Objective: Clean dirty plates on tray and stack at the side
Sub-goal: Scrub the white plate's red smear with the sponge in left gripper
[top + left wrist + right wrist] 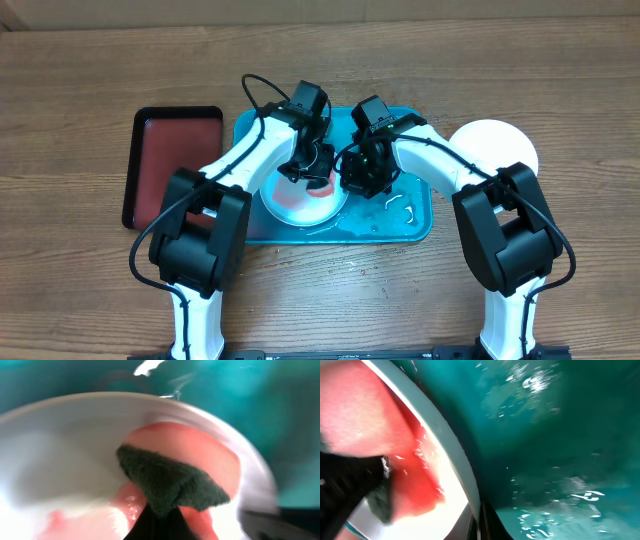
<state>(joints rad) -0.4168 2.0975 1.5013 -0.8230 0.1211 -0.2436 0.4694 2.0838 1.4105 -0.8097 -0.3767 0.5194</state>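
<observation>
My left gripper should sweep the scouring pad back across the red smear toward the plate's opposite rim, as it's at the plate's rim beside my right gripper.
A pale, light-blue-looking plate with a red smear lies on the turquoise tray. My left gripper is shut on a dark green scouring pad and presses it onto the smeared plate. My right gripper is shut on the plate's right rim, with the rim between its jaws. Red smear shows inside the rim. A white plate lies on the table right of the tray. The yellow-green plate is out of view.
A black tray with a red inside lies left of the turquoise tray. The turquoise tray's floor is wet, with droplets and foam. Both arms reach over the tray from the near table edge.
</observation>
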